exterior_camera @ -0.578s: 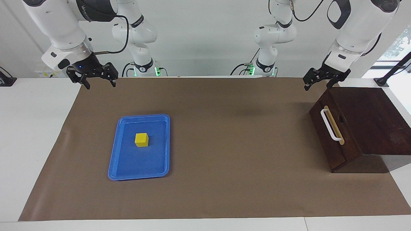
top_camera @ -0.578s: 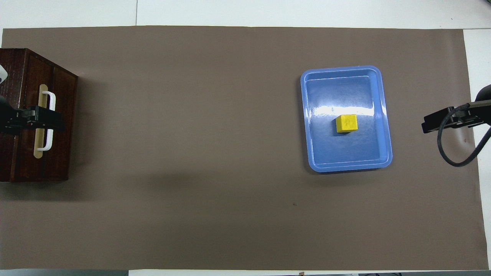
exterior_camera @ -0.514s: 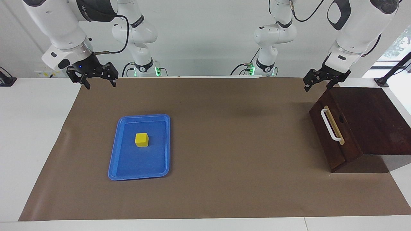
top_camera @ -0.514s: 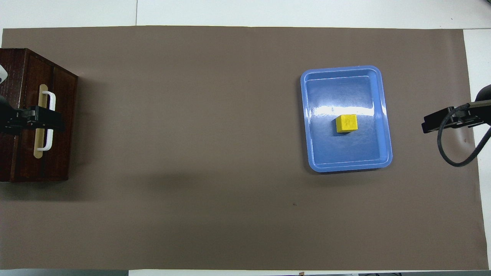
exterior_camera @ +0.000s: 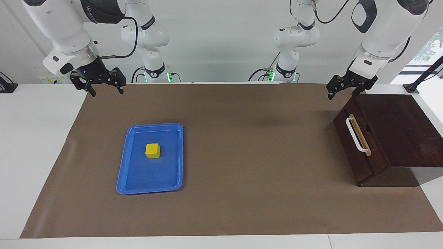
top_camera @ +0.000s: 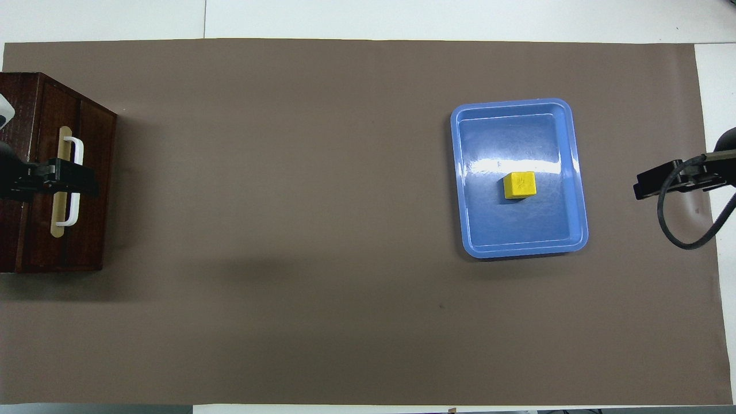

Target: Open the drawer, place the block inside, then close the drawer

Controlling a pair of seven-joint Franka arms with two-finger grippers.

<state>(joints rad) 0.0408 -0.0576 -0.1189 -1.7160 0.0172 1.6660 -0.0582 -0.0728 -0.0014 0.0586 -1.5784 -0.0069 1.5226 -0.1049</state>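
I expect the drawer to slide straight out when I pull, while its box stays in place, because a straight seam runs along the edge of the front behind the white bar handle.
The dark wooden drawer is shut in its box at the left arm's end of the table, its white bar handle facing the table's middle. It also shows in the overhead view. The yellow block sits in the blue tray, also seen from above. My left gripper is open and empty, raised in the air over the drawer's handle, touching nothing. My right gripper is open and empty, raised over the mat's edge at the right arm's end, apart from the tray.
A brown mat covers the table between the tray and the box. The box's flat top is bare. White table surface lies outside the mat at both ends.
Both grippers have shifted slightly; the right one has drifted a little toward its end of the table. Block, tray and drawer have not moved.
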